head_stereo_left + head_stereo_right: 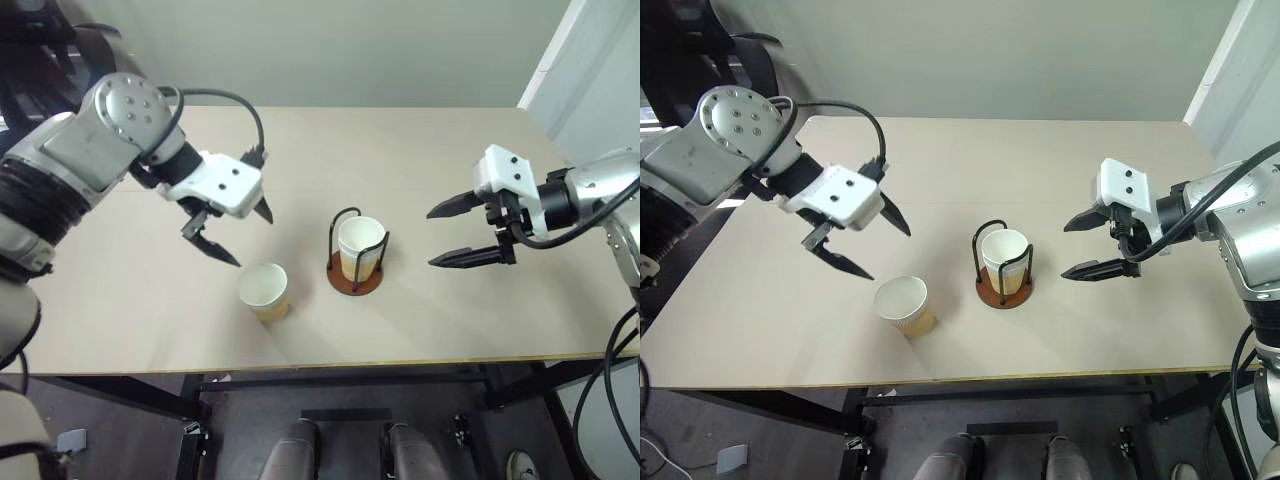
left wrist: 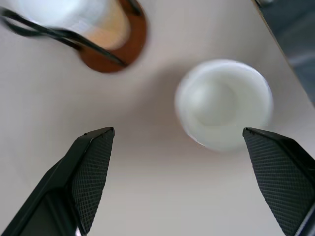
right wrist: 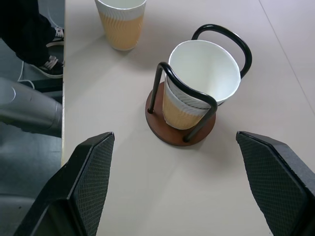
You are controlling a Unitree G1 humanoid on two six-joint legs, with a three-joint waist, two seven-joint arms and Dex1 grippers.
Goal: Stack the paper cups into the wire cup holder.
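The lone cup's opening [image 1: 263,286] faces up toward the open fingers of my left gripper, so I keep moving them down until they are on both sides of the lone cup's rim [image 1: 241,292].
A tan paper cup [image 1: 264,290] stands upright and alone on the table, near its front edge. To its right is the wire cup holder [image 1: 355,278], a reddish-brown disc with black wire loops, and nested paper cups [image 3: 204,69] sit inside it with two rims showing. My left gripper [image 1: 250,238] hangs open just above and to the left of the lone cup, pointing steeply down; in the left wrist view that cup [image 2: 224,103] lies between and beyond its fingers. My right gripper [image 1: 431,238] is open and empty, right of the holder and aimed at it.
The beige table [image 1: 420,140] runs back to a plain wall, and its front edge [image 1: 400,360] lies close in front of the lone cup. A white panel [image 1: 590,70] stands at the far right. A person's shoes [image 3: 49,69] show on the floor beyond the table's edge.
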